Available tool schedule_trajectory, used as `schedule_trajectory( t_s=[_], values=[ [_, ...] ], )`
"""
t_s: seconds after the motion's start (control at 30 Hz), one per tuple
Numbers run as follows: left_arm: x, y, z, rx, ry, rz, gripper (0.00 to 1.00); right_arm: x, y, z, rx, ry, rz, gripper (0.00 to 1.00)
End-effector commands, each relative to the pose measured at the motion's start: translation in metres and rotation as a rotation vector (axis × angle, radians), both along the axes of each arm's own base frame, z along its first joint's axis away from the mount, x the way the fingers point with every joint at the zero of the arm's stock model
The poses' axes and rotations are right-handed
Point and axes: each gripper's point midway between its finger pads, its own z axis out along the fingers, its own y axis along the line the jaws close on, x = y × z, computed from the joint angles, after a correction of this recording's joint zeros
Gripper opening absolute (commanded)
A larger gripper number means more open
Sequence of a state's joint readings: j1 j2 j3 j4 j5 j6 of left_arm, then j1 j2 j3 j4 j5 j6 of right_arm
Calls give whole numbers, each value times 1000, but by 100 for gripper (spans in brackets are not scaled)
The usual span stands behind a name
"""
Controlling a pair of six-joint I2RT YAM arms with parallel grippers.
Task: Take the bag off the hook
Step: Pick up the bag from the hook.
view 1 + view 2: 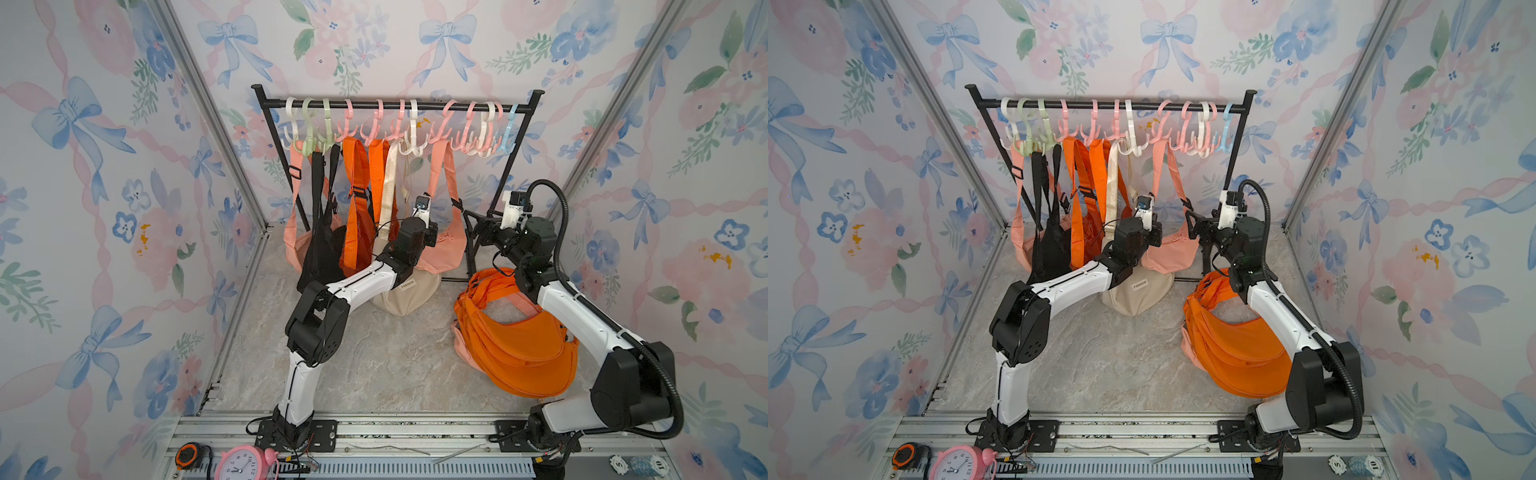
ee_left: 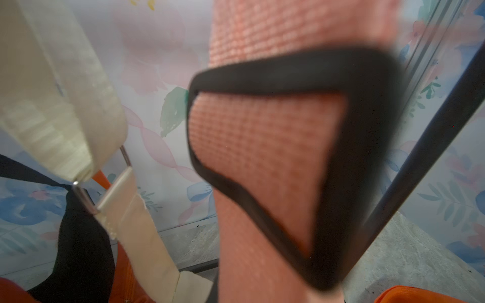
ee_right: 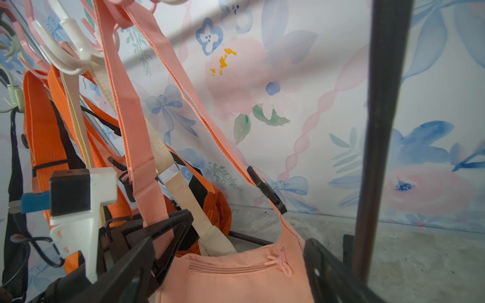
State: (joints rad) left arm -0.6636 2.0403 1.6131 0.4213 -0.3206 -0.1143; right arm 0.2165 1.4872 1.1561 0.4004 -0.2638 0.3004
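Observation:
My gripper will carry the salmon pink bag away, and the beige bag [image 1: 408,294] will stay hanging, because the beige strap [image 1: 389,182] goes up to its own white hook.
The bag [image 1: 446,249] [image 1: 1173,251] is salmon pink and hangs by its strap from a pink hook [image 1: 442,129] [image 1: 1163,129] on the black rail. My left gripper [image 1: 434,239] [image 3: 168,225] is shut on one side of that strap [image 2: 262,157], low down near the bag body. In the left wrist view a black buckle [image 2: 367,157] lies across the webbing. My right gripper [image 1: 473,226] [image 3: 231,272] stands open just right of the bag, its fingers on either side of the bag's zipped top edge [image 3: 236,267] without closing on it.
The black rack [image 1: 395,106] carries several coloured hooks, with pink, black and orange bags [image 1: 357,216] hanging left of mine. A beige bag [image 1: 405,297] hangs by its strap from a white hook, its body low under my left forearm. Orange bags [image 1: 523,349] are piled under my right arm. The rack's post [image 3: 383,131] is beside my right gripper.

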Motion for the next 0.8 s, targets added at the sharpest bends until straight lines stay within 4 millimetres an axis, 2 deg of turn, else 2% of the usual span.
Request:
schedule_trajectory(
  t_s=[0.0,0.17,0.2,0.23,0.53,0.63,0.77],
  values=[
    [-9,18,34,-32,-57,12,0,5,19,20,-43,-70,118,90],
    [-21,31,48,-56,-74,-7,0,23,32,22,-68,-105,182,90],
    [-23,33,52,-58,-78,-10,0,25,34,28,-67,-121,188,90],
    [-25,34,55,-60,-83,-13,0,34,36,22,-68,-111,192,90],
    [-36,50,76,-72,-112,-29,0,72,52,41,-13,-147,226,88],
    [-39,56,79,-73,-114,-26,0,81,55,49,8,-159,226,85],
    [-42,65,82,-75,-117,-20,0,87,62,55,27,-166,237,76]
  ],
)
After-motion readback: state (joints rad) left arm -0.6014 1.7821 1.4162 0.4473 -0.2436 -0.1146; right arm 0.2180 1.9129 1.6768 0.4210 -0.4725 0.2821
